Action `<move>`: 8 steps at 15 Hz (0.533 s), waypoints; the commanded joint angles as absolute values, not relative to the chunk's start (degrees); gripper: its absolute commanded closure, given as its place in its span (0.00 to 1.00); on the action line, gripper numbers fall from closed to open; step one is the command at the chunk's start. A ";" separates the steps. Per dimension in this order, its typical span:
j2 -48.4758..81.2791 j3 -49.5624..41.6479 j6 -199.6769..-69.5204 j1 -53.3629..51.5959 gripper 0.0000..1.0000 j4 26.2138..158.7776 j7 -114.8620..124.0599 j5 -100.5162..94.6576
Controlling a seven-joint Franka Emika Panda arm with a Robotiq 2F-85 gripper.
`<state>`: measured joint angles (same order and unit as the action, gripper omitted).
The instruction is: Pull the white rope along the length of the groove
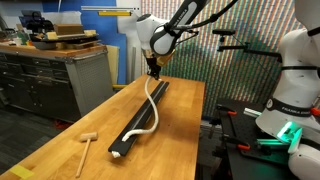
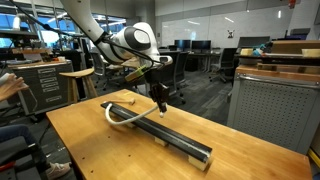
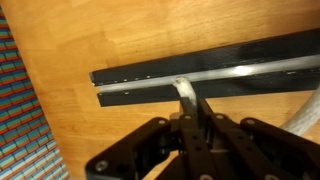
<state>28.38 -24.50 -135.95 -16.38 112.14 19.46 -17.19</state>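
Note:
The white rope's slack middle [image 2: 122, 123] curves out beside the bar. My gripper should first pull it straight toward the bar's far end [image 2: 204, 152], then lower it into the groove.
A long black bar [image 1: 140, 118] lies along the wooden table, and its groove [image 3: 200, 78] shows as a narrow channel in the wrist view. The white rope [image 1: 152, 105] curves up from the bar's near end to my gripper; it also shows in the exterior view [image 2: 128, 113] and in the wrist view [image 3: 186, 92]. My gripper [image 1: 154, 72] hangs over the bar's far part, shut on the rope's end well above the groove [image 3: 190, 108]. It also shows in the exterior view [image 2: 160, 103].
A small wooden mallet [image 1: 86, 145] lies on the table [image 1: 70, 140] left of the bar. A workbench [image 1: 60, 60] stands at the back left. Another white robot [image 1: 295, 90] stands at the right. A desk with boxes [image 2: 280, 70] is behind the table.

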 commanded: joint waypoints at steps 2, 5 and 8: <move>27.85 -17.60 -134.30 -10.60 0.90 110.56 20.76 -18.99; 27.89 -17.17 -133.83 -10.12 0.90 110.20 20.58 -18.83; 27.89 -17.16 -133.78 -10.07 0.90 110.19 20.50 -18.82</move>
<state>28.38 -20.45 -134.27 -13.15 110.41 19.14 -16.64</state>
